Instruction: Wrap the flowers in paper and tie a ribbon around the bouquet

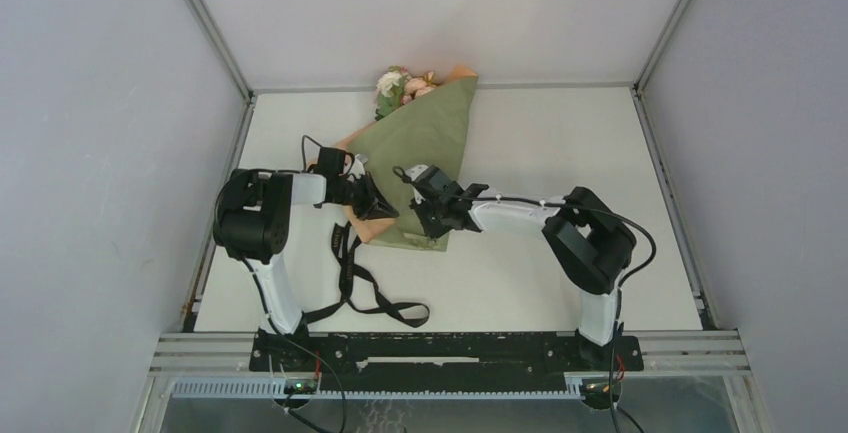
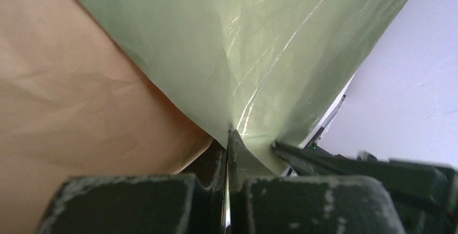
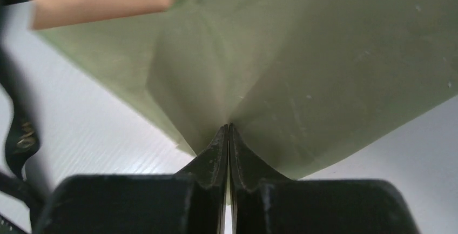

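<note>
The peach-orange flap (image 1: 372, 228) is open and the green paper's edge is in my left gripper, so my right gripper should hold that edge (image 1: 401, 220) down before my left gripper folds the flap over.
The bouquet lies on the white table as an olive-green paper (image 1: 425, 138) cone, its peach-orange inner face showing at the left edge. The flowers (image 1: 403, 84), pink and white blooms, poke out of its wide far end. At the cone's narrow near end my left gripper (image 1: 378, 203) is shut on the paper's left flap, and the left wrist view has olive paper (image 2: 259, 45) pinched at my left gripper (image 2: 228, 134). My right gripper (image 1: 432, 221) is shut on the right flap; my right gripper (image 3: 228, 128) bites the green sheet (image 3: 324, 66). The black ribbon (image 1: 352, 275) trails loose toward the near edge.
Grey walls and metal frame posts (image 1: 212, 31) enclose the table on three sides. The arms' black base rail (image 1: 440, 348) runs along the near edge. The ribbon (image 3: 16, 120) also shows beside the paper in the right wrist view, over bare white table (image 3: 92, 131).
</note>
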Controlling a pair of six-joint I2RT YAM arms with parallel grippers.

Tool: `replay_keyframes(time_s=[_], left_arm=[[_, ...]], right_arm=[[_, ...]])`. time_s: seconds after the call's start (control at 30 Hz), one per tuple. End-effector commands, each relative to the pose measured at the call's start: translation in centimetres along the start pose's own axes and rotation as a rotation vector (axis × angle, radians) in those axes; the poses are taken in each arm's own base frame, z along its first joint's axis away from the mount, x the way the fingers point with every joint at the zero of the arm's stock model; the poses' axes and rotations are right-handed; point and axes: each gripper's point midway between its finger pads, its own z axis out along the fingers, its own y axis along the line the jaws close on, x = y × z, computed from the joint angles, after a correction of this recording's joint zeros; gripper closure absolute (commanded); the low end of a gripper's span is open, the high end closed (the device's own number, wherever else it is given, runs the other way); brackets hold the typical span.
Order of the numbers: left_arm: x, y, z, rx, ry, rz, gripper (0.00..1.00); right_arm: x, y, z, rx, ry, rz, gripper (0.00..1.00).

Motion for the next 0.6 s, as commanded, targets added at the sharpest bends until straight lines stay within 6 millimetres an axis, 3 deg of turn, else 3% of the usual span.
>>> replay_keyframes(time_s=[0.0, 0.13, 0.33, 0.43, 0.57], left_arm=[[-1.6, 1.0, 0.0, -0.064, -0.046, 0.045, 1.0], [-2.0, 1.4, 0.0, -0.077, -0.058, 0.053, 1.0], [-2.0, 1.8, 0.0, -0.095, -0.058, 0.054, 1.0], [-1.8, 2.0, 0.1, -0.097, -0.054, 0.049, 1.0], [-1.6, 2.1, 0.0, -0.098, -0.05, 0.051, 1.0]], right_arm=[[-0.2, 0.5, 1.2, -0.038, -0.006, 0.138, 0.97], [4.9, 0.9, 1.2, -0.027, 0.084, 0.132, 1.0], [10.0, 1.1, -1.6, 0.001, 0.143, 0.066, 1.0], [10.2, 0.0, -2.8, 0.044, 0.155, 0.037, 1.0], [5.7, -0.7, -4.6, 0.053, 0.062, 0.016, 1.0]])
